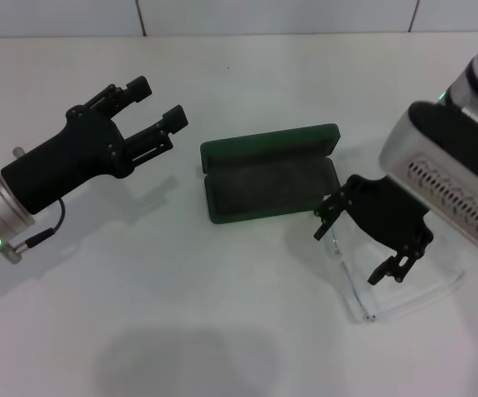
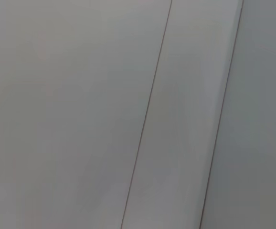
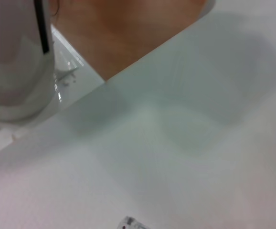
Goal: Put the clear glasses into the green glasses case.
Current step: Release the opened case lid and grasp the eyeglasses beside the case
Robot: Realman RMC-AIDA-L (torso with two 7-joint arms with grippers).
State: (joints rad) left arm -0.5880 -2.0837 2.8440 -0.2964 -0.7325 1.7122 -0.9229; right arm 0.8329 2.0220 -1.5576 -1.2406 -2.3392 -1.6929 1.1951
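Observation:
The clear glasses (image 1: 371,316) are far away from my left gripper, so my right gripper should pick up the frame (image 1: 348,275) and carry it to my left gripper above the case.
The green glasses case (image 1: 270,184) lies open at the middle of the table, lid (image 1: 272,142) tipped back on the far side and dark lining showing. Nothing lies inside it. The clear glasses (image 1: 404,299) rest on the table just right of the case and nearer to me. My right gripper (image 1: 361,240) is open directly over them, one fingertip (image 1: 328,217) by the case's right end and the other (image 1: 392,269) above the frame. I cannot tell whether it touches them. My left gripper (image 1: 158,103) hangs open left of the case, holding nothing.
The white table (image 1: 181,331) runs to a tiled wall at the back. In the right wrist view the table's edge (image 3: 128,67) shows with wooden floor beyond it and a white robot base (image 3: 14,57). The left wrist view shows only pale flat surface.

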